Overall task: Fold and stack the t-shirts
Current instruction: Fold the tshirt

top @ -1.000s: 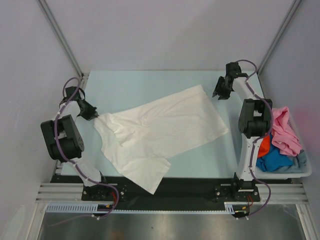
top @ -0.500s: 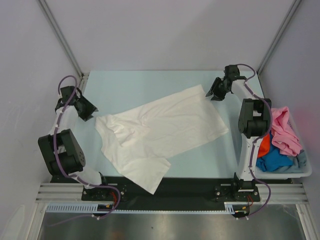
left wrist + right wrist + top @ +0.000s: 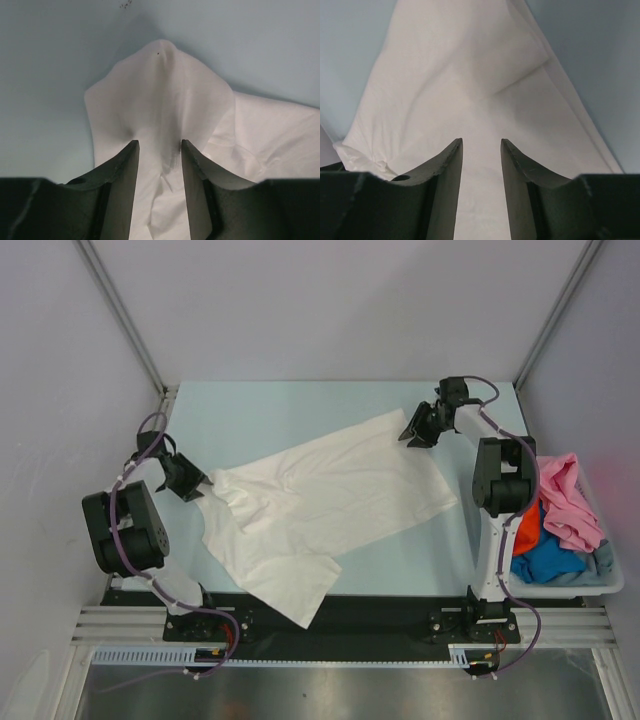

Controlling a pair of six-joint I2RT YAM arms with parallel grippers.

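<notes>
The left gripper's fingers are well inside the white t-shirt's corner, so the robot should open them wide, move toward the corner's tip and pinch the cloth there.
A white t-shirt lies spread and rumpled across the middle of the table. My left gripper is at its left corner, open. In the left wrist view the jaws straddle a raised ridge of the white cloth without pinching it. My right gripper is open at the shirt's far right corner. The right wrist view shows the gripper low over flat white cloth, with a clear gap between the fingers. Other t-shirts, pink, orange, bright blue and grey-blue, sit heaped at the right.
A pale plastic bin at the table's right edge holds the heaped shirts, close beside the right arm's base. Grey walls and slanted frame posts close in the table at the back and sides. Bare pale blue tabletop lies behind the white shirt.
The left gripper opened off the shirt's left corner, swung away to the left, then came back over that corner. The right gripper moved left onto the shirt's far corner.
</notes>
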